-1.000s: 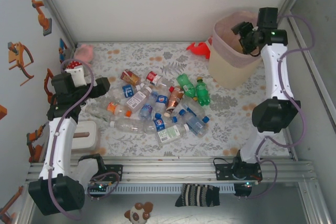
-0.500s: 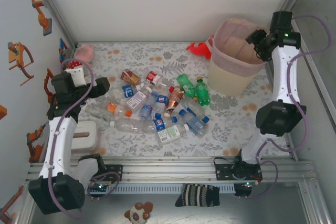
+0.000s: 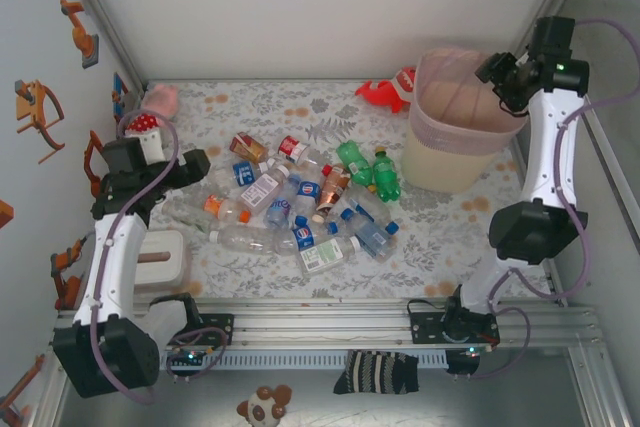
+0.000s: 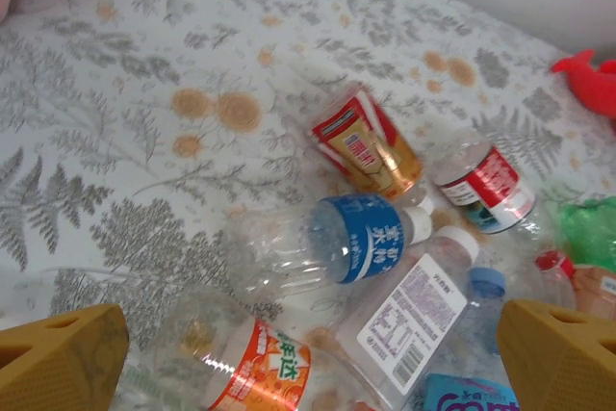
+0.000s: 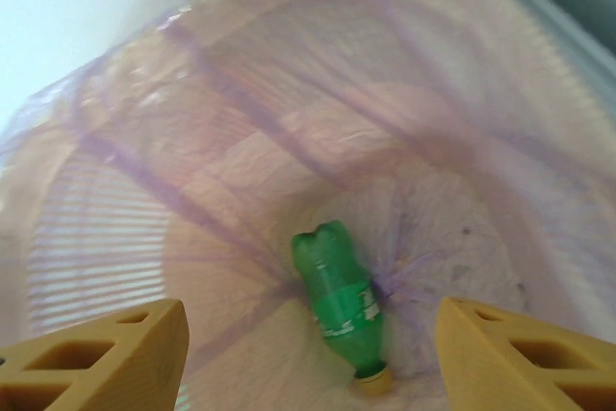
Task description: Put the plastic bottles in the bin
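Observation:
The clear bottle [image 3: 186,214] by the white box is far from the bin [image 3: 465,97], so next I grab it with my left gripper and pass it to my right gripper.
Several plastic bottles [image 3: 300,202] lie in a loose heap at the middle of the table. My left gripper [image 3: 190,165] hovers open over the heap's left edge. In the left wrist view a blue-labelled bottle [image 4: 356,243], an orange-labelled one [image 4: 260,368] and a red-and-gold one [image 4: 371,146] lie below the left gripper [image 4: 308,372], with nothing between its fingers. The bin [image 3: 462,117] stands upright at the far right. My right gripper [image 3: 500,72] hangs open over its right rim. Below the right gripper [image 5: 308,363] a green bottle [image 5: 339,305] lies on the bottom of the pink-lined bin [image 5: 241,113].
A red toy [image 3: 385,90] lies just left of the bin, and a pink plush [image 3: 160,99] sits at the far left corner. A white box [image 3: 165,262] stands beside the left arm. Walls close in the table on the left, back and right.
The right arm has swung to the right, from over the bin's middle to its right rim. The bin has shifted a little and now stands upright. The left arm has barely moved.

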Available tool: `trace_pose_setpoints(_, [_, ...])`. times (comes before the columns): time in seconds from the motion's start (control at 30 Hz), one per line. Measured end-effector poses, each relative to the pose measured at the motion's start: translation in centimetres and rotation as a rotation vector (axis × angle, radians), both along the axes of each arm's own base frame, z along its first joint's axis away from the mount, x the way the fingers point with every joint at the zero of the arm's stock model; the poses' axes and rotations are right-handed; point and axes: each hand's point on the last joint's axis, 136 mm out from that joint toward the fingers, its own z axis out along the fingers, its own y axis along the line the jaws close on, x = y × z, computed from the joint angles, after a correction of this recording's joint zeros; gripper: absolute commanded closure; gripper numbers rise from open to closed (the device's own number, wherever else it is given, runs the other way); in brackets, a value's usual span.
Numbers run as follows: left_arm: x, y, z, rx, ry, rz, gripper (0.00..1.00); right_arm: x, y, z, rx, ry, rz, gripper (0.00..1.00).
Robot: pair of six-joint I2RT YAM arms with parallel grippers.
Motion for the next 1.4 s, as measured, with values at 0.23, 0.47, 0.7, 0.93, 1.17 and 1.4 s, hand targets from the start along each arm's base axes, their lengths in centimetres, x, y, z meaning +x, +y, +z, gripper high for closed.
trace_pose_setpoints(0.23, [0.2, 1.8, -1.9, -0.038, 0.189, 0.175, 0.11, -4.2, 1.7, 5.0, 0.026, -0.145, 0.026, 0.35])
trace_pose_setpoints(0.47, [-1.0, 4.2, -4.3, -0.070, 0.381, 0.416, 0.23, -6.8, 2.4, 4.5, 0.045, -0.156, 0.018, 0.36])
trace_pose_setpoints(0.7, [-2.9, 6.3, -8.1, -0.116, 0.571, 0.598, 0.29, -7.9, 2.6, 2.2, 0.070, -0.116, 0.003, 0.37])
trace_pose_setpoints(0.93, [-3.0, 7.6, -11.4, -0.208, 0.695, 0.697, 0.32, -8.7, 2.8, 1.7, 0.074, -0.123, 0.003, 0.37])
trace_pose_setpoints(1.17, [-3.0, 9.3, -13.7, -0.270, 0.768, 0.784, 0.33, -8.8, 2.8, 1.3, 0.075, -0.128, 0.001, 0.38])
trace_pose_setpoints(1.4, [-1.9, 10.3, -15.0, -0.286, 0.784, 0.818, 0.37, -8.6, 2.8, 0.8, 0.083, -0.120, -0.004, 0.40])
